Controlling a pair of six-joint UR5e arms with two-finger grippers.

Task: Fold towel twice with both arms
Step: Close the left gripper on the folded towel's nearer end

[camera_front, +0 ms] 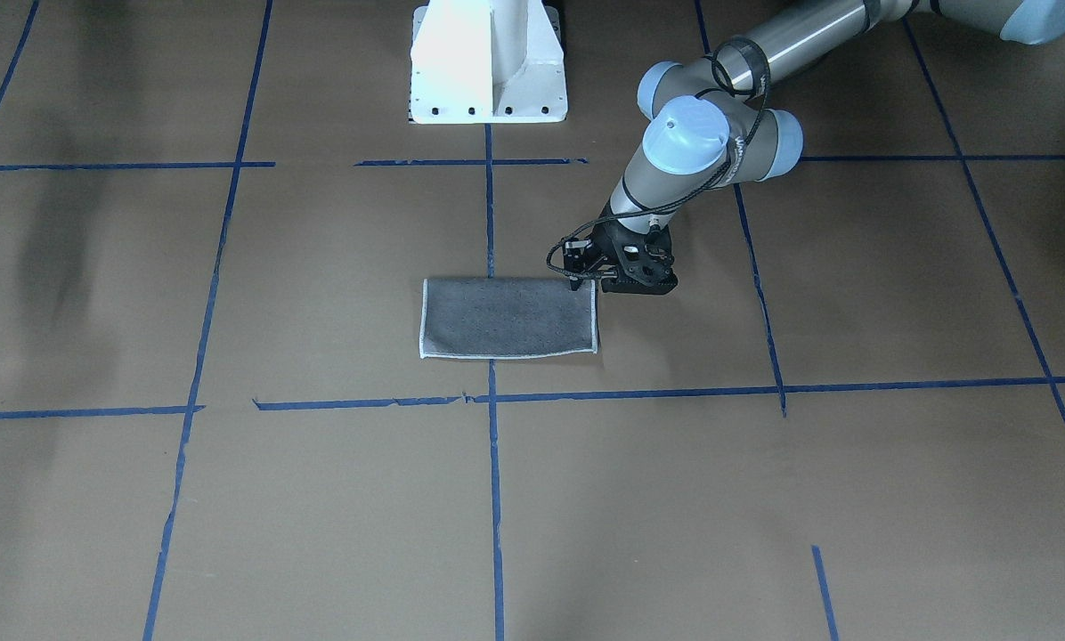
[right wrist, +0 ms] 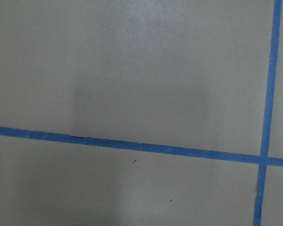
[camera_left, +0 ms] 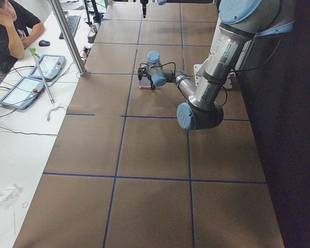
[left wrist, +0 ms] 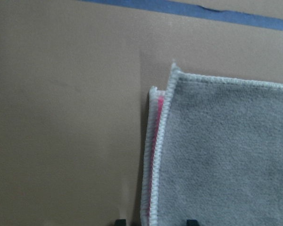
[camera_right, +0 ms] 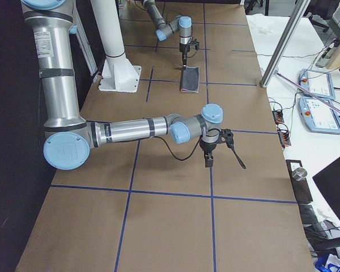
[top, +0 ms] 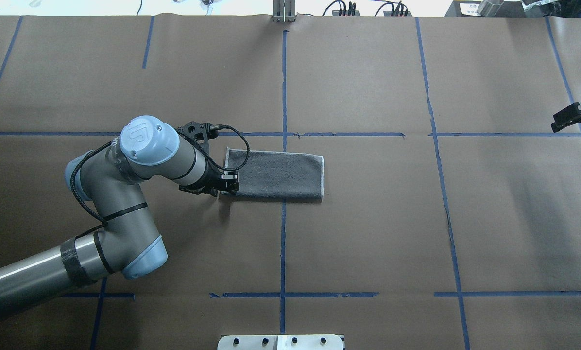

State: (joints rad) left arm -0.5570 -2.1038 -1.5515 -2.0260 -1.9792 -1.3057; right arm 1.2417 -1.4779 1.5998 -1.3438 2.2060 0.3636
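Both whitish borders (left wrist: pixel 150 197) are between the fingers of my left gripper. The towel's layers (camera_front: pixel 509 319) will fold over together when I carry the towel's corner across.
The towel (top: pixel 276 175) lies flat at the table's middle, folded in half into a rectangle with the grey face up (camera_front: pixel 508 318). A pink strip shows between the layers at its edge in the left wrist view (left wrist: pixel 226 155). My left gripper (top: pixel 226 189) is low at the towel's near left corner (camera_front: pixel 586 285). It is open, and its fingertips (left wrist: pixel 119 222) straddle the whitish border. My right gripper (top: pixel 573 115) hangs far off at the table's right edge, above bare paper and away from the towel (camera_right: pixel 222 158). It looks open and empty.
Brown paper with blue tape lines (top: pixel 283 87) covers the table. The white pedestal base (camera_front: pixel 488 62) stands on the robot's side of the towel. A person (camera_left: pixel 8 28) sits at a side desk with tablets beyond the table. A metal post (camera_right: pixel 283 45) stands at the table's far side.
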